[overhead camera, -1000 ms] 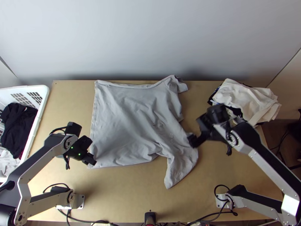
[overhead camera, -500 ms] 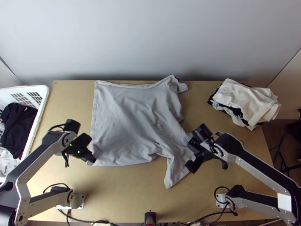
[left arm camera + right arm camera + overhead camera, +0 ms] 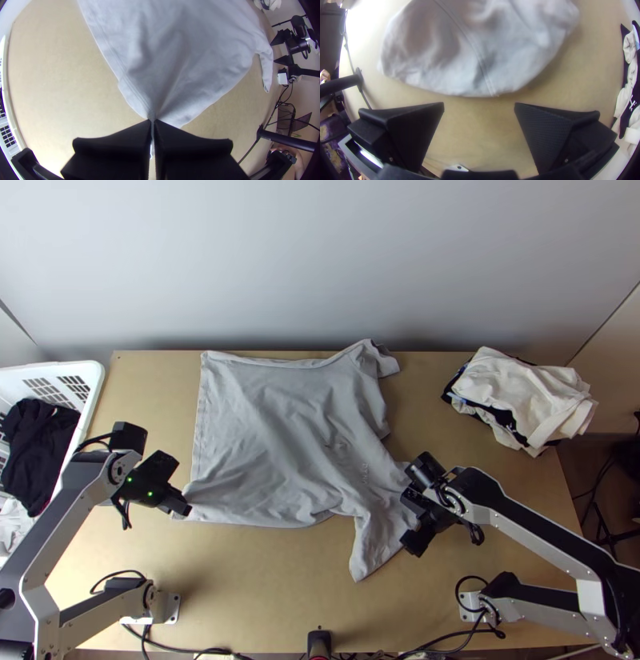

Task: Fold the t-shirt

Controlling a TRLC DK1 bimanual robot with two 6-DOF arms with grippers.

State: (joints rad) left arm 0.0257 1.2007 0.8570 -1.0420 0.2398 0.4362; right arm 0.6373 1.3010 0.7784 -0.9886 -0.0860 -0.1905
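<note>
It's too early for my right gripper to carry the far sleeve (image 3: 381, 359) nearer. It is still open and empty beside the near sleeve, so it needs to reach the far sleeve and grip it before the grey t-shirt (image 3: 292, 428) can be folded over itself.
The grey t-shirt (image 3: 288, 436) lies spread and wrinkled over the middle of the table, a sleeve-like part sticking out toward the near edge. At its near left corner is my left gripper (image 3: 182, 506). In the left wrist view the left gripper (image 3: 152, 121) is shut on a pinched corner of the t-shirt (image 3: 200, 60), with creases running from the fingers. My right gripper (image 3: 412, 532) is by the shirt's near right part. In the right wrist view the right gripper (image 3: 479, 105) stands open beside the rounded edge of the t-shirt (image 3: 460, 60), with bare table between its fingers.
A white basket (image 3: 90, 390) with dark and white clothes stands at the left edge. At the back right lies a pile of white and black clothes (image 3: 520, 392). Cables (image 3: 280, 654) run along the table's near edge.
The left gripper has moved left, drawing the shirt's corner with it. The right gripper has come toward the near edge, down beside the shirt's near right part.
</note>
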